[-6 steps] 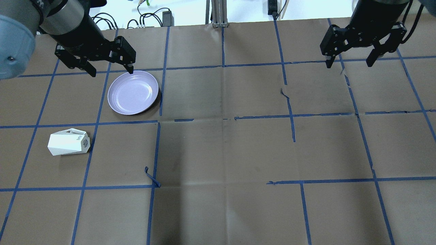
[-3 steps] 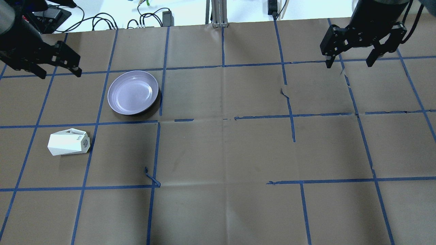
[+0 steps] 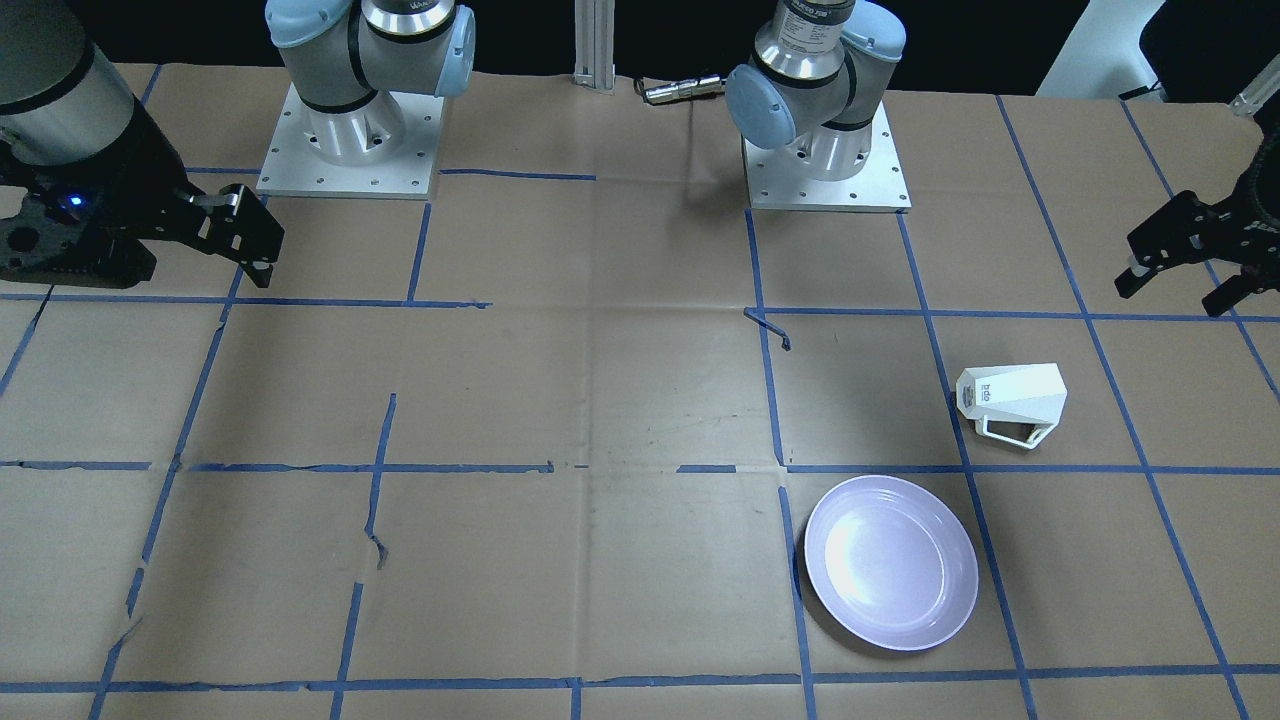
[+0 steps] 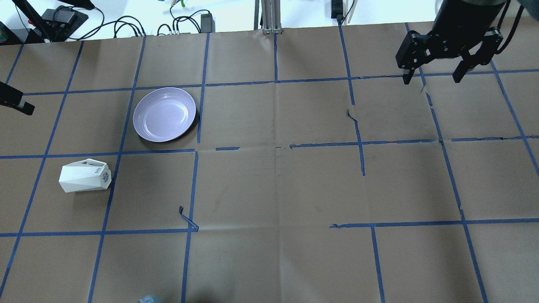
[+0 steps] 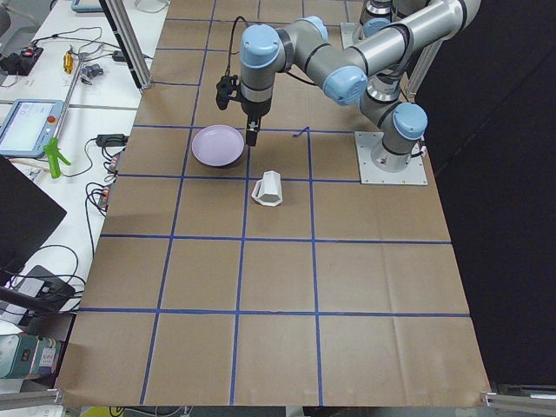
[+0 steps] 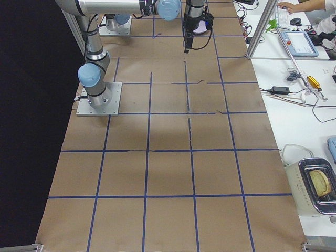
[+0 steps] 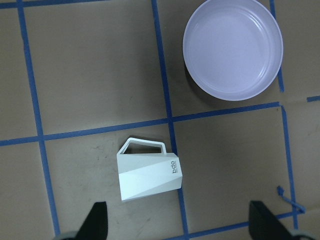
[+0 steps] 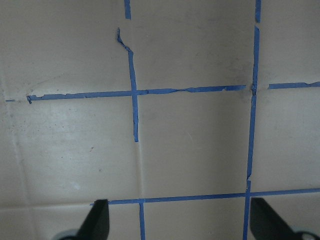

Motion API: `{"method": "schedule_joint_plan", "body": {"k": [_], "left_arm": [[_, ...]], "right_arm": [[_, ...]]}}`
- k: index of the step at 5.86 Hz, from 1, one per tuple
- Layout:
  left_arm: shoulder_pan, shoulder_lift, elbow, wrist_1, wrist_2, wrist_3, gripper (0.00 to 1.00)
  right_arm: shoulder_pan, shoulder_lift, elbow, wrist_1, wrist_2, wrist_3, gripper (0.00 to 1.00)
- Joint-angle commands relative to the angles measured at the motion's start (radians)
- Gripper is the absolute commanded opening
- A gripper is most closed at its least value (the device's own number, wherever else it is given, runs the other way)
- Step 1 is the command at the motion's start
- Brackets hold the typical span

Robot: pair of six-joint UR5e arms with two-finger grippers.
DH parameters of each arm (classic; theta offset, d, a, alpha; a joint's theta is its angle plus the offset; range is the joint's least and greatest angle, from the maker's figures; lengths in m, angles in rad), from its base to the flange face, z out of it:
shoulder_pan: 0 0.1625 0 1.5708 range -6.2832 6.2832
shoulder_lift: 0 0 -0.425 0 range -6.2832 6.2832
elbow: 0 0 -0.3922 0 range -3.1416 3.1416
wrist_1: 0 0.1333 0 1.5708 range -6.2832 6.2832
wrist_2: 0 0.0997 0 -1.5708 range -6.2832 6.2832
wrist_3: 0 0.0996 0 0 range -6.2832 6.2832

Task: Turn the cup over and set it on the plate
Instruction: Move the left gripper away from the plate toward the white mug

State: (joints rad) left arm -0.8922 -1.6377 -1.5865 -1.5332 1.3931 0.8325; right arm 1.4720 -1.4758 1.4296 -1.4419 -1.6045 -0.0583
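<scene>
My gripper will find the white cup (image 3: 1014, 397) empty when lifting it, since the cup lies on its side with clean brown paper off its wide end (image 3: 1086, 406).
The white faceted cup (image 4: 85, 178) lies on its side on the brown paper, handle toward the plate, wide end toward the overhead view's left. It also shows in the front view (image 3: 1012, 398) and in the left wrist view (image 7: 149, 174). The lavender plate (image 4: 164, 114) sits upright and empty, one grid square beyond the cup, and appears in the front view (image 3: 891, 561) and the left wrist view (image 7: 232, 48). My left gripper (image 3: 1178, 292) is open and empty, high above the cup, with only a fingertip (image 4: 17, 103) in the overhead view. My right gripper (image 4: 432, 78) is open and empty at the far right.
Cables and power bricks (image 4: 185, 21) and an aluminium post (image 4: 267, 17) line the table's far edge. A curl of loose blue tape (image 4: 187, 219) sticks up right of the cup. The arm bases (image 3: 345, 130) stand at the robot's side.
My left arm has swung left, from beside the plate to the overhead view's left edge, mostly out of that view. The cup, plate and right arm have not moved.
</scene>
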Motion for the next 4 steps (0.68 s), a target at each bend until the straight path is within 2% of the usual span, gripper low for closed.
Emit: {"method": "schedule_joint_plan", "body": {"k": [1, 3, 4], "left_arm": [[0.109, -0.088, -0.006, -0.002, -0.091, 0.141, 0.99], [0.221, -0.251, -0.018, -0.005, -0.191, 0.296, 0.99], [0.249, -0.308, -0.039, -0.051, -0.234, 0.351, 0.99]], "right_arm": [[0.001, 0.0, 0.0, 0.0, 0.0, 0.0, 1.0], [0.001, 0.0, 0.0, 0.0, 0.0, 0.0, 1.0], [0.001, 0.0, 0.0, 0.0, 0.0, 0.0, 1.0]]}}
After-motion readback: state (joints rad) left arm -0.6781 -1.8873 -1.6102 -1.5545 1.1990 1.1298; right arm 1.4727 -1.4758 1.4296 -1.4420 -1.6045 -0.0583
